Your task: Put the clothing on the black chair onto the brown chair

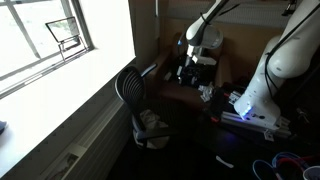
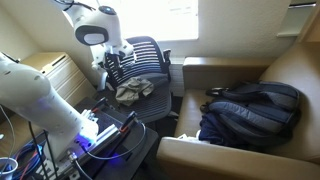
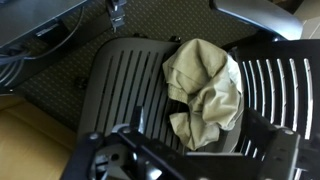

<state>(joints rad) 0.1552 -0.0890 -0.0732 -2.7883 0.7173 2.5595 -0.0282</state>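
Observation:
My open gripper is hanging high toward the seat slats nearer the brown chair (image 3: 138, 88), so I should move it away from the brown chair and bring it down onto the clothing's folds (image 3: 210, 108).
A crumpled beige piece of clothing (image 2: 133, 90) lies on the seat of the black mesh chair (image 2: 152, 55). In the wrist view the clothing (image 3: 205, 85) fills the right half of the slatted seat (image 3: 125, 85). It also shows pale on the chair in an exterior view (image 1: 152, 123). My gripper (image 2: 116, 63) hangs above the chair, open and empty. In the wrist view its fingers (image 3: 200, 138) straddle the near edge of the clothing without touching it. The brown chair (image 2: 235, 72) stands next to the black chair.
A dark blue backpack (image 2: 250, 110) lies on the brown chair's seat. My white robot arm (image 2: 35, 95) and its base with cables (image 2: 105, 130) stand close by the black chair. A window (image 1: 45, 40) and wall run along one side.

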